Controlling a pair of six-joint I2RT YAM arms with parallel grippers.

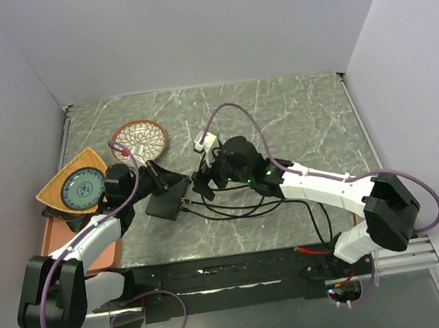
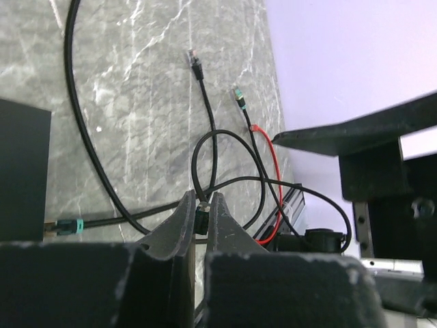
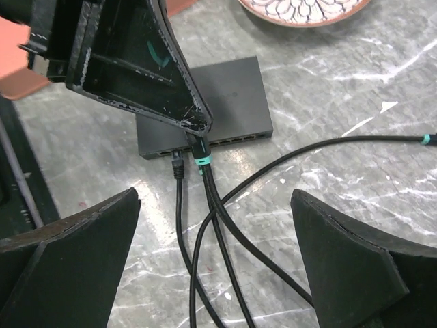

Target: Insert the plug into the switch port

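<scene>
My right gripper should grab the plug by its teal band (image 3: 203, 162) before my left gripper moves away, because my left gripper covers the plug's front end (image 3: 198, 145).
The switch (image 1: 167, 197) is a flat black box lying between the two grippers; it also shows in the left wrist view (image 2: 24, 171) and the right wrist view (image 3: 225, 89). My left gripper (image 1: 160, 184) (image 2: 199, 205) is shut on a small black plug (image 2: 199, 220) with its cable looping away. In the right wrist view the left gripper's tip (image 3: 196, 133) sits at the switch's socket edge, with a teal-banded plug (image 3: 202, 160) right under it. A second black plug (image 3: 177, 164) sits in a socket beside it. My right gripper (image 1: 204, 184) (image 3: 215, 260) is wide open and empty, above the cables.
A round patterned dish (image 1: 139, 140) stands behind the switch. A yellow triangular plate (image 1: 53, 194) and an orange tray (image 1: 51, 235) lie at the left. Loose black cables (image 1: 233, 207) with free plugs (image 2: 194, 61) and a red wire (image 2: 263, 137) cross the table.
</scene>
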